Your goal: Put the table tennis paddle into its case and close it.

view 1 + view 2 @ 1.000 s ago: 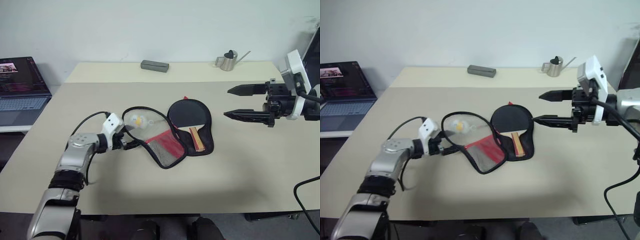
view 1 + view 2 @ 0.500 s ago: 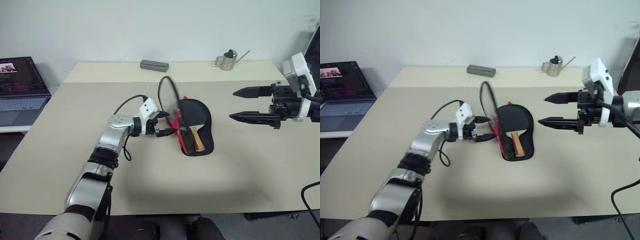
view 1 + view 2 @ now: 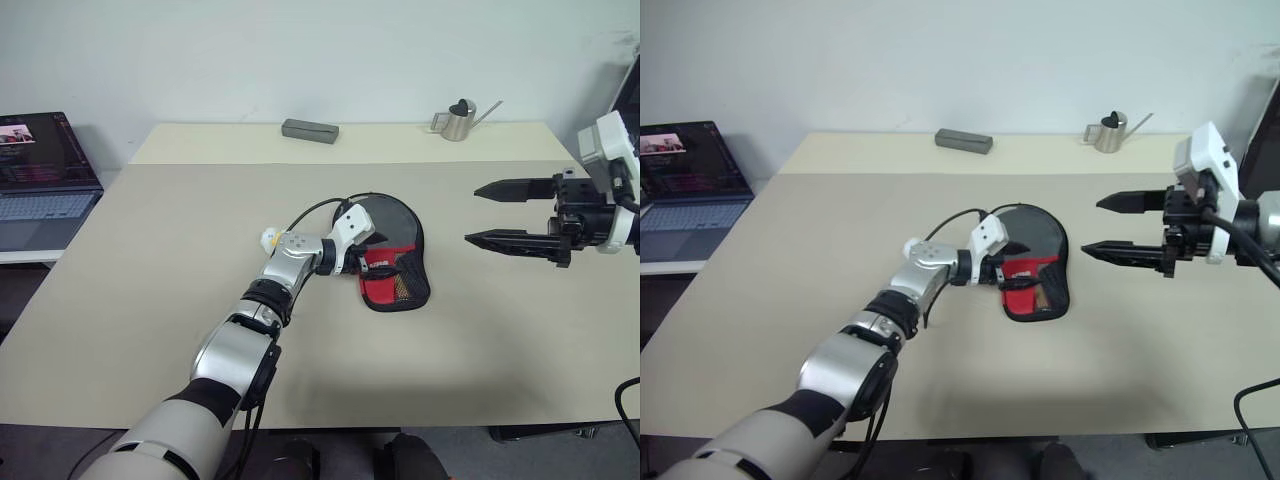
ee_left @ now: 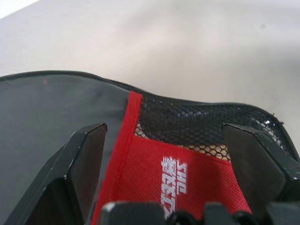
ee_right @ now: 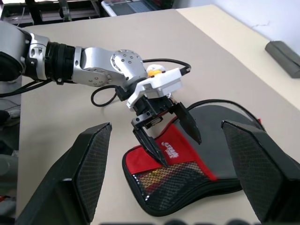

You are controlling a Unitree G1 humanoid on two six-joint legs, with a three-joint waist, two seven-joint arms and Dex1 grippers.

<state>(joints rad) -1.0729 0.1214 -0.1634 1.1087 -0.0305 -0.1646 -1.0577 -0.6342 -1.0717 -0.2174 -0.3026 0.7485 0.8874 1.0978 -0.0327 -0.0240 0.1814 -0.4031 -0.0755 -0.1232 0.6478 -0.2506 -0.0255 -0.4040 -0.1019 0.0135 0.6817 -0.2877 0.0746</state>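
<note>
I expect the case [image 3: 398, 225] to stay flat and slide all together when I pull its lower edge, because a tan piece [image 3: 402, 287] shows through its mesh.
The case [image 3: 392, 252] lies at the table's middle with its flap folded over, black top and red mesh lower part [image 5: 176, 180] facing up. The table tennis paddle is hidden beneath the flap; only a tan strip [image 5: 161, 176] shows through the mesh. My left gripper [image 5: 180, 152] is open, its fingers spread just above the red part by the white logo [image 4: 172, 180], holding nothing. The plush charm [image 5: 154, 70] sits behind that wrist. Off to the right, my right gripper [image 3: 473, 213] hangs open in the air, apart from the case.
A grey box [image 3: 309, 130] and a small metal watering can [image 3: 457, 120] stand along the table's far edge. A laptop [image 3: 40, 175] sits on a lower surface at the left. The table [image 3: 150, 300] is bare around the case.
My left gripper swung right, carrying the open flap up and over the paddle; the flap now lies flat, covering it. The right gripper has stayed almost still.
</note>
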